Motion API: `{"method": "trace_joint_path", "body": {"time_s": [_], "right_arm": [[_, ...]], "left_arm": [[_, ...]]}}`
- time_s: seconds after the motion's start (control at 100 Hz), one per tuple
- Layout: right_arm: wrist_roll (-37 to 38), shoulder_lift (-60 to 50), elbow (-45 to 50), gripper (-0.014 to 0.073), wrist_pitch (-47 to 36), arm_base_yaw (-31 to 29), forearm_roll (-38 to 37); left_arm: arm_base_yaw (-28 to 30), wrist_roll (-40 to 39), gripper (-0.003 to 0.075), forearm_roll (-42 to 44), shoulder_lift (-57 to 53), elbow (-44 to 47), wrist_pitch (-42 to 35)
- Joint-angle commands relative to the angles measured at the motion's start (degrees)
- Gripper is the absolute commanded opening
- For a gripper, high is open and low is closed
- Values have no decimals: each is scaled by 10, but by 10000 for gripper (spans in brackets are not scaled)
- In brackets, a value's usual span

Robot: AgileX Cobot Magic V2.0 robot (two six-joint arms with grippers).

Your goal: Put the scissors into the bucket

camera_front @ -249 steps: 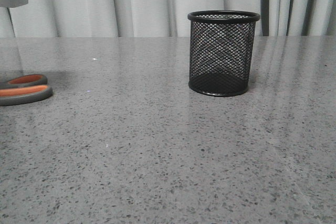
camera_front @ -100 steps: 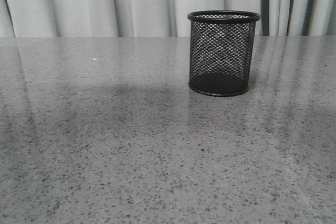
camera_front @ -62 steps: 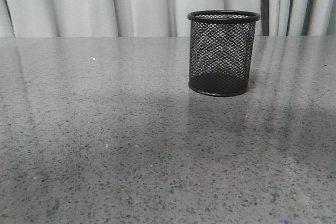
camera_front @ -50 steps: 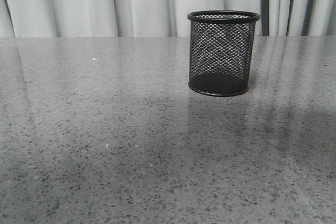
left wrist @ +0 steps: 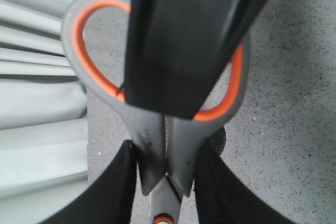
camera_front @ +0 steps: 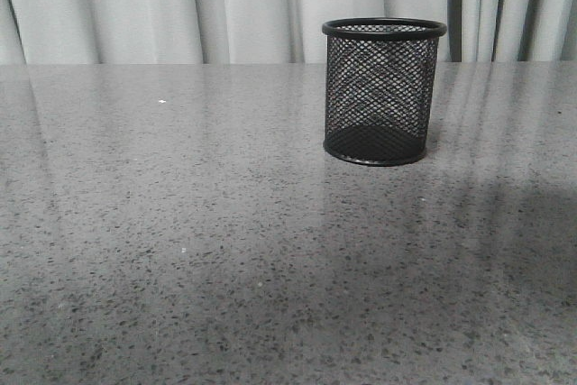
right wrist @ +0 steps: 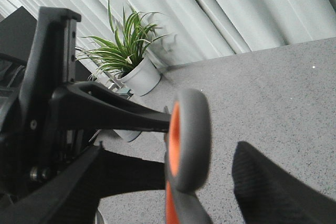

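The robot's left gripper is closed on the scissors' neck (left wrist: pixel 166 156), so its right gripper should first close on the scissors' handle loop (right wrist: pixel 196 135), and then the left gripper should open and move back.
The black wire-mesh bucket (camera_front: pixel 384 91) stands upright on the grey table, right of centre at the back, with nothing showing inside. Neither the scissors nor the grippers show in the front view. In the left wrist view my left gripper (left wrist: pixel 166 153) is shut on the neck of the scissors (left wrist: pixel 157 135), just above the pivot, with the grey, orange-lined loops pointing away from the blades. In the right wrist view one handle loop (right wrist: pixel 189 140) stands edge-on between the fingers of my right gripper (right wrist: pixel 168 153), which is open and apart from it. The blades are hidden.
The speckled grey table (camera_front: pixel 225 250) runs back to pale curtains (camera_front: pixel 135 6). A potted plant (right wrist: pixel 131 56) stands on the table's far end in the right wrist view. The left arm's black body (right wrist: pixel 42 93) is close beside my right gripper.
The scissors lay at the table's left edge 2.5 s ago and are now gone from the front view. A soft shadow has slid rightward across the table. The bucket has not moved.
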Motion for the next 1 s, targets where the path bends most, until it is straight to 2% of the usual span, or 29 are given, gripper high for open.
{"method": "trace_joint_path", "body": {"time_s": [0.0,0.17,0.28,0.38,0.52,0.57,0.77,0.99], "right_arm": [[-11,3,-18,354,-7,-2,34],[-13,3,-18,60,-7,-2,34],[-13,3,-18,-74,-7,-2,33],[-13,3,-18,-64,-7,-2,28],[-13,3,-18,-64,-12,-2,16],[-13,3,-18,-64,-17,-2,12],[-8,13,-32,-57,-64,-2,-56],[38,87,-130,-44,-46,-2,-164]], "left_arm": [[-4,-7,-21,14,-18,-19,-48],[-4,-7,-20,10,-18,-19,-63],[-4,-7,-4,7,-18,-19,-61],[-4,-7,99,6,-19,-19,-59],[-4,-7,371,7,-20,-19,-60],[-4,-7,429,16,-21,-19,-60],[21,-8,438,75,-40,-19,-60],[139,-72,438,76,-90,-19,-61]]}}
